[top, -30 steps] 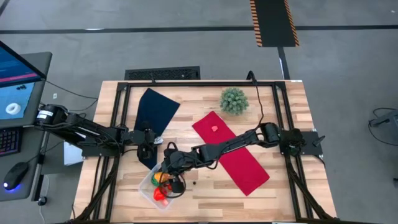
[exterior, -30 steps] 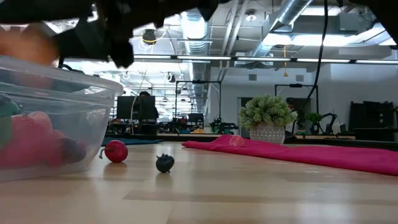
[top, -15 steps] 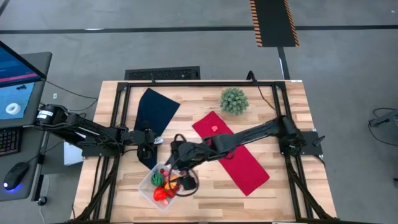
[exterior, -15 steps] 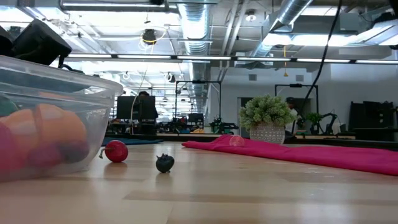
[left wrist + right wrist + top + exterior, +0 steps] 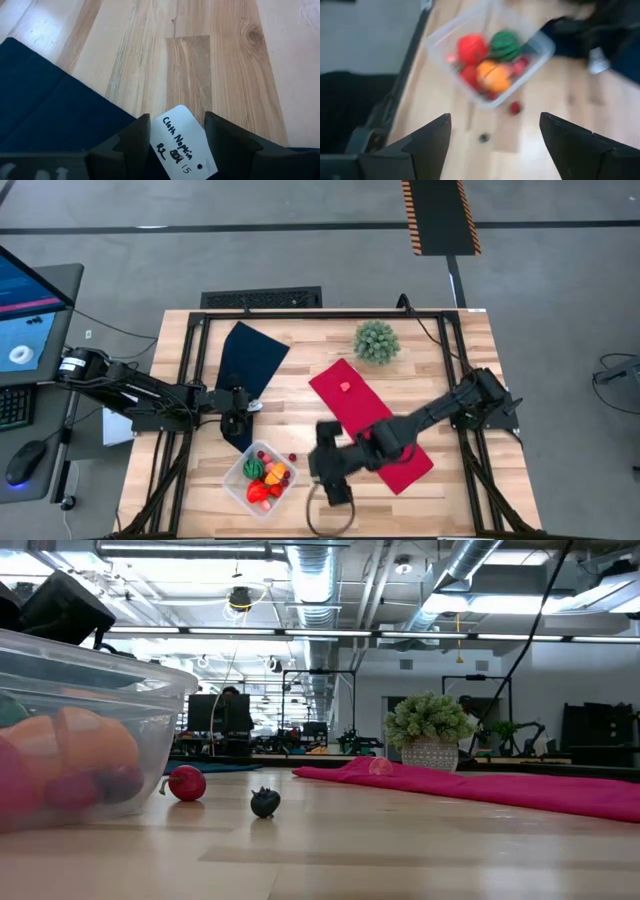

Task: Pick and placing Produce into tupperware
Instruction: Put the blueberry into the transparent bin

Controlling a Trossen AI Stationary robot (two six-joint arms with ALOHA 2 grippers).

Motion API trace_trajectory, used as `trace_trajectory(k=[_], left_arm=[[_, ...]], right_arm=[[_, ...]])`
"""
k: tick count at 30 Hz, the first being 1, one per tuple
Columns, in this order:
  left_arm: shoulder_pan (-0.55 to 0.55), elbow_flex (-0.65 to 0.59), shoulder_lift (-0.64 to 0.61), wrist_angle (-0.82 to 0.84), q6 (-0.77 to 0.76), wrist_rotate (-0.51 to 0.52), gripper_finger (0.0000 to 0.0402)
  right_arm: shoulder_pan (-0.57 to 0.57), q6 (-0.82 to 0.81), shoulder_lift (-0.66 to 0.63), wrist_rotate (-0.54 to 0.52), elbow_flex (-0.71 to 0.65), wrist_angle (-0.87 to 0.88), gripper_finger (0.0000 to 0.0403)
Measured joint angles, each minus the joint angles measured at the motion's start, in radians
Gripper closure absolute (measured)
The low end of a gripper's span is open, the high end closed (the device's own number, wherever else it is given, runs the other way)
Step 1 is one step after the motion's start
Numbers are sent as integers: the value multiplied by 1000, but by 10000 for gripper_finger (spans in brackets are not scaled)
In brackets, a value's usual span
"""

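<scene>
My left gripper needs to pull back, because it straddles the cloth's white tag, away from the loose produce. My right gripper should then take the dark berry.
The clear tupperware sits near the table's near edge and holds red, green and orange produce. A small red fruit and a dark berry lie on the wood just right of the box. A pink piece rests on the red cloth. My right gripper hangs open above the table, right of the box and facing it. My left gripper is open at the dark blue cloth, one finger on either side of its white tag.
A spiky green plant ball stands near the far edge. The red cloth lies slantwise across the table's right half, under my right arm. Bare wood lies between the two cloths, with black frame rails along the left and right sides.
My right gripper has drawn back from above the tupperware toward the table's right and a little toward the near edge. The orange piece that was at the gripper above the box a second ago now lies inside it. My left arm has kept still.
</scene>
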State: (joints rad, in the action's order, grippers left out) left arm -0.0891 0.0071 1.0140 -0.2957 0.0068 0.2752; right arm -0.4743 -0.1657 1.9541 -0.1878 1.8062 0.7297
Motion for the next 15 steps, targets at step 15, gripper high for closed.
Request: trace_trajectory(k=[15], left_arm=[[-48,37,-56,-878,-98,-449,222]], right_arm=[[-117,-213,-150,-236,-415,-272,76]])
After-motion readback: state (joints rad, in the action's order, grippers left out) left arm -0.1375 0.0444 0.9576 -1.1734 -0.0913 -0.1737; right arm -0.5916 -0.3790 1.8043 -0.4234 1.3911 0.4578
